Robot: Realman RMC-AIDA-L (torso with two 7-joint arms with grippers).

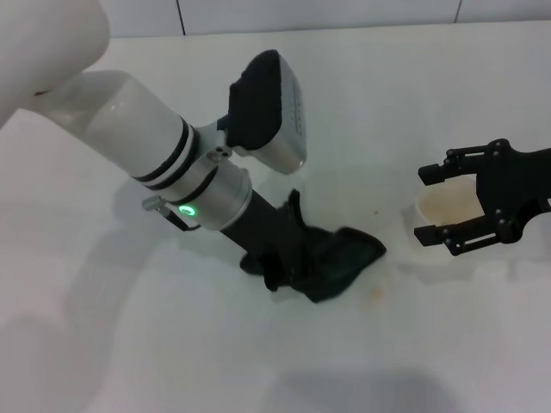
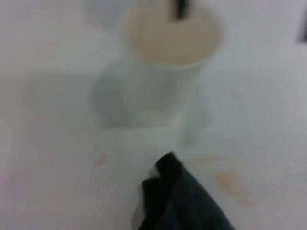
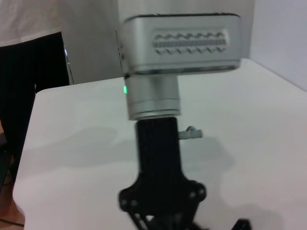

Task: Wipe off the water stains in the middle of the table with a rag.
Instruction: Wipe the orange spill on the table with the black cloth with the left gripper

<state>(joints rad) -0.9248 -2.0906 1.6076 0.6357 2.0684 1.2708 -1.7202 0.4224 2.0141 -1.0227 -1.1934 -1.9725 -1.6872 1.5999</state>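
I should use my left gripper to wipe the rag outward, because faint orange smears (image 1: 378, 294) lie past the rag's edge toward the cup. The rag needs to go over the smears and the orange speck (image 1: 376, 212).
My left gripper (image 1: 288, 262) is shut on the rag (image 1: 331, 258), a dark rumpled cloth pressed onto the middle of the white table (image 1: 129, 344). Of the water stains, only faint orange smears (image 1: 377, 293) show just beside the rag's edge. In the left wrist view the rag (image 2: 180, 203) lies close in front, with the orange smears (image 2: 230, 182) next to it. My right gripper (image 1: 430, 205) hangs open at the right, its fingers either side of a white cup (image 1: 449, 208). The right wrist view shows the left gripper (image 3: 163, 213) from across the table.
The cup (image 2: 165, 67) stands upright just past the rag, its inside stained beige. A tiny orange speck (image 1: 374, 212) lies between the rag and the cup. A grey seam (image 1: 344, 28) runs along the table's far edge.
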